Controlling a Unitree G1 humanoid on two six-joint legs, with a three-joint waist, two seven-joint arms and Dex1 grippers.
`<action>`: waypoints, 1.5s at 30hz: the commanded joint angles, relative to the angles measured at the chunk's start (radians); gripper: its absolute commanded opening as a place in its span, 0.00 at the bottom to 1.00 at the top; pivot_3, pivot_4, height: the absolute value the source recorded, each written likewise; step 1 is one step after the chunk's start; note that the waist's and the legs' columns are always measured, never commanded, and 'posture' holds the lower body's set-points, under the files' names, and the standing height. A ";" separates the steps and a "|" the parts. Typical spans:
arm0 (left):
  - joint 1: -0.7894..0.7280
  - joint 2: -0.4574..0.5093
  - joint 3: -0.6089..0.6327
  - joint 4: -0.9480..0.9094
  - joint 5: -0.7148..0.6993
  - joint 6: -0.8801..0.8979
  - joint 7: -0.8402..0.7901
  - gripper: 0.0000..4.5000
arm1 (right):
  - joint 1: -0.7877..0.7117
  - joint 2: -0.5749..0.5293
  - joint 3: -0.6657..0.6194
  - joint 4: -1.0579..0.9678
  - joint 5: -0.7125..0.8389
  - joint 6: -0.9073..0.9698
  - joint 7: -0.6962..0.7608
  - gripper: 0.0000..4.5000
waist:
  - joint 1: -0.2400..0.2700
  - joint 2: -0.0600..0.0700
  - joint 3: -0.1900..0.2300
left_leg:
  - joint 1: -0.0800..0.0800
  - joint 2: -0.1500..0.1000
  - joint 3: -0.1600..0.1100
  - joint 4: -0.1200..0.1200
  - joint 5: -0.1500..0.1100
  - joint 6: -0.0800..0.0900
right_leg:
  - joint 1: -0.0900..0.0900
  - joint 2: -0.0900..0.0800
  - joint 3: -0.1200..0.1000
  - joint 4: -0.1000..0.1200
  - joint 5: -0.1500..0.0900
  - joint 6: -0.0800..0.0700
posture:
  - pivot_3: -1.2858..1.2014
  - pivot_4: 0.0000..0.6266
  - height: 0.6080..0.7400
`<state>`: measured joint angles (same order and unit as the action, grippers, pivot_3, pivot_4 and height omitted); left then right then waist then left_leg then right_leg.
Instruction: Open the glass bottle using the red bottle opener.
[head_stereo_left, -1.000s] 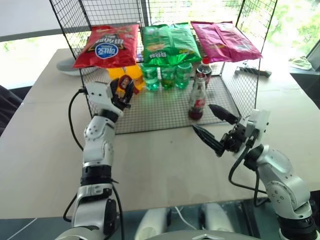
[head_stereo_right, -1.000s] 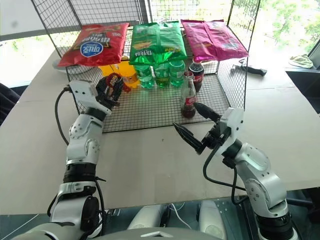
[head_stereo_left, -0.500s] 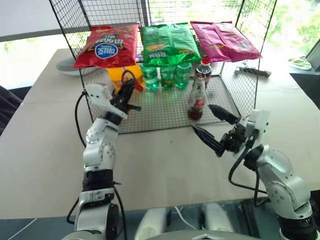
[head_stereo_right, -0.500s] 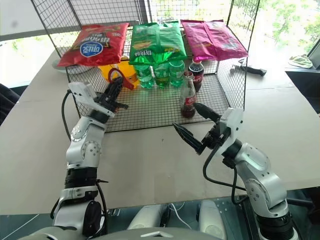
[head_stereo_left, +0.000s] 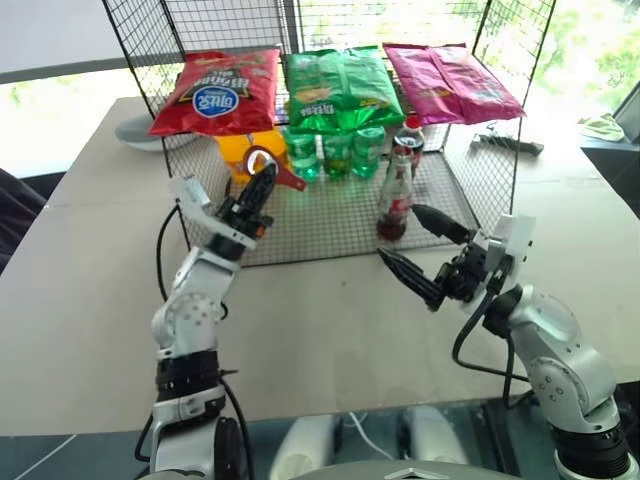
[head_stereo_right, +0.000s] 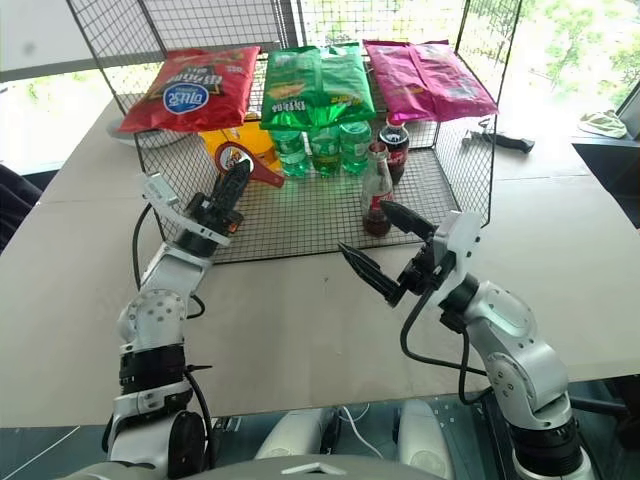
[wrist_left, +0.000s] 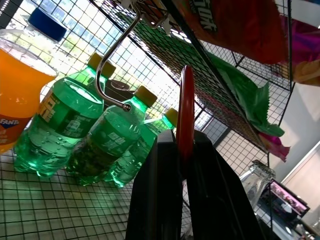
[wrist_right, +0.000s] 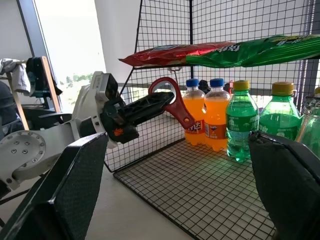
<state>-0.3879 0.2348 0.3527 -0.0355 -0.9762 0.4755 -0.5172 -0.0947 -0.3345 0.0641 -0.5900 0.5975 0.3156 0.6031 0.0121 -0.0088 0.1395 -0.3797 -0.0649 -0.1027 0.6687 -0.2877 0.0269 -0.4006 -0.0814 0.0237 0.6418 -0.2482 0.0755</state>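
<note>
The glass bottle has a crimped metal rim, so its cap (head_stereo_left: 402, 152) will come off and fall away when I pry with the red bottle opener.
The red bottle opener (head_stereo_left: 270, 166) is pinched by its ring end in my left gripper (head_stereo_left: 261, 187), which is shut on it. Its silver-lined ring points up and away, in front of the orange bottles (wrist_right: 206, 114). In the left wrist view the red bottle opener (wrist_left: 186, 112) shows edge-on between the two black fingers (wrist_left: 165, 190). The glass bottle (head_stereo_left: 396, 198), with dark liquid and a red label, stands upright on the wire shelf floor, right of the opener. My right gripper (head_stereo_left: 398, 232) is open just in front of the bottle, one finger beside its base, holding nothing.
A wire rack (head_stereo_left: 330, 225) carries red, green and pink snack bags on top. Beneath them stand green bottles (head_stereo_left: 336, 152) and a dark plastic bottle with a red cap (head_stereo_left: 408, 136). A metal hook (wrist_left: 107, 75) hangs from the mesh. A black object (head_stereo_left: 506, 143) lies on the table at the right.
My left gripper closed on the opener, rolled its wrist and drew back to the right, tipping the ring upward. The right arm has shifted slightly to the left.
</note>
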 joint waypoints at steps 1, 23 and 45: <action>0.014 0.006 -0.012 -0.051 -0.099 0.106 -0.020 0.01 | -0.009 -0.008 0.004 -0.026 -0.011 -0.007 -0.002 1.00 | 0.001 0.000 0.000 | 0.000 0.000 0.000 0.000 0.000 0.000 | 0.000 0.000 0.000 0.000 0.000 0.000 | 0.52 0.24 1.00; 0.063 0.142 -0.248 -0.158 -0.188 0.462 -0.242 0.01 | -0.208 -0.199 -0.029 -0.004 0.495 0.667 -0.032 1.00 | -0.018 0.000 0.000 | 0.000 0.000 0.000 -0.001 0.000 0.000 | 0.001 0.000 0.001 -0.001 0.000 -0.001 | 0.52 0.24 1.00; 0.075 0.120 -0.266 -0.127 -0.111 0.429 -0.300 0.00 | -0.243 -0.218 -0.010 0.012 0.584 0.745 -0.016 0.01 | -0.020 0.000 0.000 | -0.001 0.000 0.000 -0.001 -0.001 0.001 | 0.001 0.000 0.001 -0.002 0.000 0.000 | 0.52 0.24 1.00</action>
<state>-0.3154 0.3607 0.0759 -0.1675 -1.1221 0.9243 -0.8668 -0.3302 -0.5634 0.0306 -0.5166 1.1306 1.0621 0.5442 -0.0080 -0.0091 0.1398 -0.3810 -0.0645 -0.1030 0.6681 -0.2882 0.0279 -0.3998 -0.0819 0.0243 0.6401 -0.2484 0.0750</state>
